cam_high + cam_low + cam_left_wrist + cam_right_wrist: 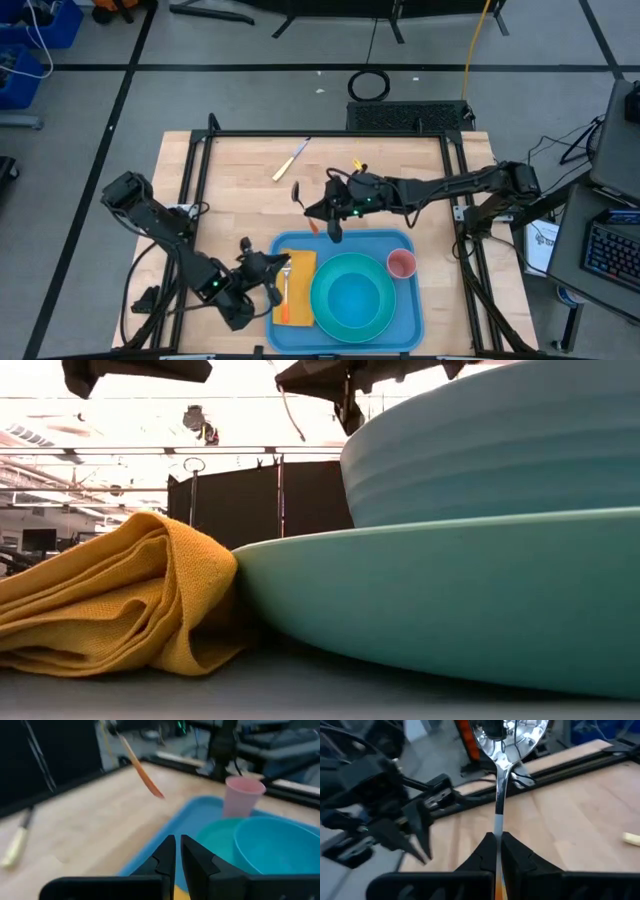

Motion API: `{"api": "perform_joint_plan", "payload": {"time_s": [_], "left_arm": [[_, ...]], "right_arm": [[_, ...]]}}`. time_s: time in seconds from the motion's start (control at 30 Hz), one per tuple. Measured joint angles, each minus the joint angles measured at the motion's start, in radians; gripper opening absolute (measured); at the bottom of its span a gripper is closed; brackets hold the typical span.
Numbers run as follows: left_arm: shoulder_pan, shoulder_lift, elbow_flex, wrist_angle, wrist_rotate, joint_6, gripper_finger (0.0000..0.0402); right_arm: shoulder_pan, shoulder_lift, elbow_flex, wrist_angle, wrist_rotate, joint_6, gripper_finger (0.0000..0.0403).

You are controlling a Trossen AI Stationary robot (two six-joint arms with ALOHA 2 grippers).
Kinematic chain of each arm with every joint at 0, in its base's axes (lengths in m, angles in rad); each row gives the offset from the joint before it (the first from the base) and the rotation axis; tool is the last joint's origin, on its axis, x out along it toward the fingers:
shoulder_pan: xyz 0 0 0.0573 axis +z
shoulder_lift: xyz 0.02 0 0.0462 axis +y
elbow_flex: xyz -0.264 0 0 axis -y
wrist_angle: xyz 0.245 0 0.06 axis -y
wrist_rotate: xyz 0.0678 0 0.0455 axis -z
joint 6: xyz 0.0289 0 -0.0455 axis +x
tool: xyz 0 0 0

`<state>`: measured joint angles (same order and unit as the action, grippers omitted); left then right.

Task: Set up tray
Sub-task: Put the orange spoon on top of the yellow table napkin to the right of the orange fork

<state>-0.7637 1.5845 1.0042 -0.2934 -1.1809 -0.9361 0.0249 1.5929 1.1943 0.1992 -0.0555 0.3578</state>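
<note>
The spoon's stem is in my right gripper and the napkin (299,284) lies next to my left gripper, so my left gripper should take the spoon by its orange handle (313,227).
The blue tray (408,312) lies at the table's near edge. On it are a folded yellow napkin (298,268) with a fork (285,292), a turquoise bowl (280,845) standing on a turquoise plate (352,296), and a pink cup (401,264). My right gripper (310,210) hangs over the table just beyond the tray's far left corner, shut on a metal spoon with an orange handle (510,735). My left gripper (272,272) is at the tray's left edge beside the napkin, slightly open, with nothing showing between its fingers. My right gripper pinches the spoon's stem (498,827) between its two fingers, about where the metal meets the orange handle. The fingers reach in roughly level from the table's right and lie across the spoon. The spoon is lifted clear of the table, bowl end (296,192) toward the far side, orange handle end (150,782) slanting down.
A knife with a pale yellow handle (290,160) lies on the bare wood at the far left centre. A black frame rail (330,135) runs round the tabletop. Bare wood lies left of the tray and beyond it.
</note>
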Motion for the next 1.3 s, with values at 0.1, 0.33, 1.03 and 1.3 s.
{"api": "perform_joint_plan", "payload": {"time_s": [0.1, 0.33, 1.03, 1.3], "left_arm": [[-0.033, 0.0, 0.0, -0.002, -0.115, 0.037, 0.0031], [-0.051, 0.0, 0.0, 0.004, -0.19, 0.038, 0.0061], [0.001, -0.002, 0.0, 0.078, -0.061, 0.256, 0.0179], [0.021, -0.002, 0.0, 0.282, -0.168, 0.625, 0.0179]], "right_arm": [[0.003, 0.0, -0.066, 0.107, -0.002, 0.003, 0.0], [0.023, 0.001, -0.162, 0.159, 0.123, -0.068, 0.0], [0.237, -0.001, -0.185, 0.653, 0.078, -0.225, 0.0], [0.245, 0.001, -0.185, 0.705, 0.16, -0.368, 0.0]]}}
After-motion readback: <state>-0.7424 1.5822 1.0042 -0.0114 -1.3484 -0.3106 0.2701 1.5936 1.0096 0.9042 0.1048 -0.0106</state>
